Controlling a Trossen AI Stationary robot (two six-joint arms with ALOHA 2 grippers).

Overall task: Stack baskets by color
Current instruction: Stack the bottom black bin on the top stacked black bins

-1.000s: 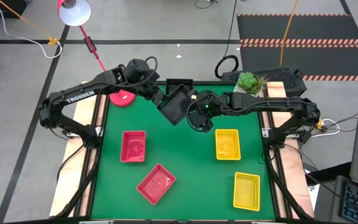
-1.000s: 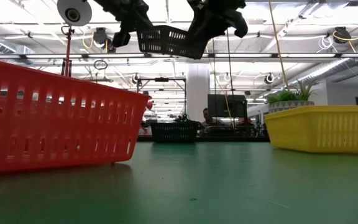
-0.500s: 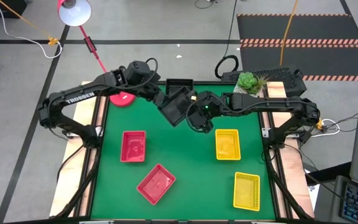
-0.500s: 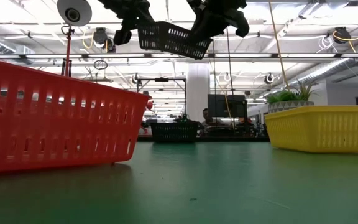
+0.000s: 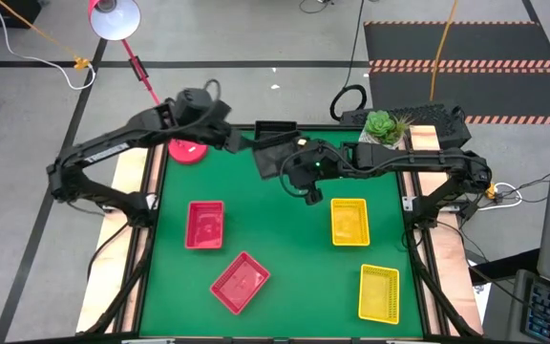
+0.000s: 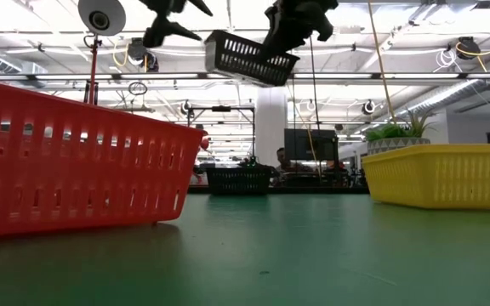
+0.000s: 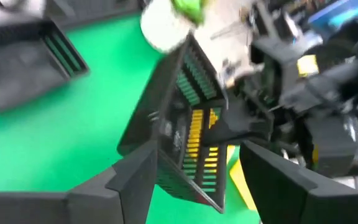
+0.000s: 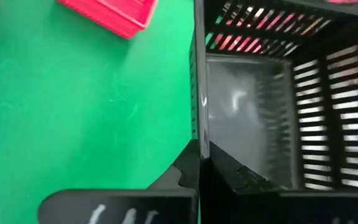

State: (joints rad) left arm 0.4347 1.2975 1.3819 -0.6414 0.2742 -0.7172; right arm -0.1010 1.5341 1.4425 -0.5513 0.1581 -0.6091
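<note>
The far black basket (image 7: 27, 65) is open and empty, so the held black basket (image 5: 276, 158) will sit deep inside it, with the baskets' rims almost touching, when the robot lowers it.
A black basket (image 5: 273, 156) hangs high above the table's far middle, with my right gripper (image 5: 291, 172) shut on it. In the low view the black basket (image 6: 249, 58) is tilted below my right gripper (image 6: 284, 34). My left gripper (image 5: 241, 143) stands open just left of it, touching nothing; in its wrist view my left gripper (image 7: 194, 158) faces the black basket (image 7: 185, 124). Another black basket (image 5: 275, 129) rests on its bottom at the far edge. Two red baskets (image 5: 205, 225) (image 5: 240, 282) and two yellow baskets (image 5: 349, 222) (image 5: 379, 292) lie flat on the green mat. My right gripper pinches one side wall of the black basket at its rim (image 8: 197, 124), one finger inside the basket and one outside. The fingers come slanting down from the table's right. The basket is lifted clear of the table and tilted, its held end lowest in the low view.
A pink-red lamp base (image 5: 187, 150) stands at the far left corner of the mat, and a potted plant (image 5: 385, 127) at the far right. In the low view a red basket (image 6: 75, 161) and a yellow basket (image 6: 441, 174) stand close on either side.
My left gripper has opened, let go of the black basket's left end and drawn back up and toward the table's left edge. My right gripper has rolled, and the basket it holds has turned about and now hangs from it alone.
</note>
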